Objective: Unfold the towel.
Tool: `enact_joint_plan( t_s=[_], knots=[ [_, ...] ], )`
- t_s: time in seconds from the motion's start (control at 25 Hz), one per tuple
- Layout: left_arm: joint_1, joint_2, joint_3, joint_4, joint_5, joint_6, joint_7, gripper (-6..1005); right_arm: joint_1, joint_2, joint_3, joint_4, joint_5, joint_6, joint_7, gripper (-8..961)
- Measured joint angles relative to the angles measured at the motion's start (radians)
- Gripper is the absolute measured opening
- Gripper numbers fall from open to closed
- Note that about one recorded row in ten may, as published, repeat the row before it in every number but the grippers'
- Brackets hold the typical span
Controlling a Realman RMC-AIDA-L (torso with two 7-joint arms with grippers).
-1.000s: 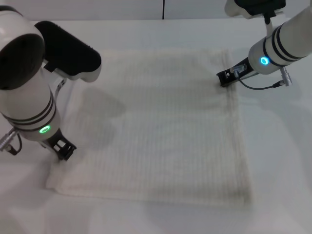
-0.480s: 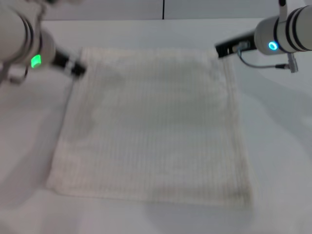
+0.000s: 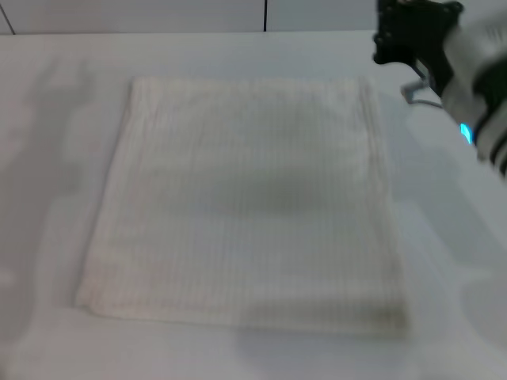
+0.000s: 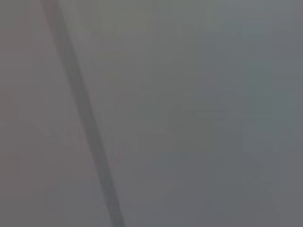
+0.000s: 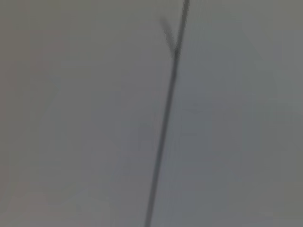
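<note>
The towel lies flat to its corners (image 3: pixel 366 85), free of the fingers, so my right gripper should keep pulling back until it clears the tabletop (image 3: pixel 440 237) beside the towel.
The towel (image 3: pixel 245 198) is a cream-white ribbed cloth. It lies spread flat as a rough square on the white table (image 3: pixel 444 261) in the head view. My right gripper (image 3: pixel 408 33) shows as a dark blurred shape at the far right, lifted off the table just beyond the towel's far right corner and apart from the cloth. My left arm and gripper are out of the head view. Both wrist views show only a plain grey surface with a thin dark line, and no towel.
The table's far edge meets a wall with a dark vertical seam (image 3: pixel 264 14). Bare tabletop surrounds the towel on all sides.
Both arms have lifted away from the towel. The left arm has left the head view and the right arm has drawn up to the far right. The towel stays flat.
</note>
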Motion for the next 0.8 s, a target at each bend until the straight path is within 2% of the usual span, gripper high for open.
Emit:
enact_joint_plan(
  t_s=[0.04,0.16,0.2,0.28,0.4,0.44,0.52,0.56,0.6,0.8],
  knots=[
    [0.014,0.001,0.002,0.099,-0.022,0.140,-0.032,458,-0.009,-0.002,-0.037,0.087,0.000,0.136,0.012,18],
    [-0.003,0.003,-0.002,0.343,-0.050,0.382,-0.098,492,-0.009,-0.003,-0.108,0.363,0.002,0.558,0.084,18],
    [-0.016,0.003,-0.004,0.428,-0.054,0.440,-0.115,508,0.001,0.000,-0.125,0.492,0.012,0.721,0.123,18],
    [-0.061,0.003,-0.012,0.605,-0.073,0.568,-0.148,541,0.035,0.002,-0.166,0.692,0.073,0.956,0.173,19],
    [-0.153,0.000,-0.025,0.905,-0.125,0.747,-0.180,643,0.065,0.001,-0.251,0.889,0.237,1.197,0.190,19],
    [-0.192,0.000,-0.027,1.015,-0.149,0.793,-0.192,676,0.064,0.001,-0.262,0.921,0.274,1.235,0.190,19],
    [-0.206,-0.001,-0.027,1.050,-0.159,0.805,-0.197,744,0.052,0.001,-0.262,0.953,0.334,1.267,0.191,19],
    [-0.231,-0.001,-0.028,1.121,-0.181,0.819,-0.206,778,0.044,0.001,-0.260,0.958,0.357,1.263,0.191,19],
    [-0.235,-0.001,-0.028,1.140,-0.190,0.819,-0.209,778,0.037,0.001,-0.260,0.959,0.372,1.257,0.192,19],
    [-0.221,-0.004,-0.022,1.144,-0.208,0.824,-0.214,778,0.027,0.002,-0.265,0.959,0.385,1.230,0.193,202]
  ],
)
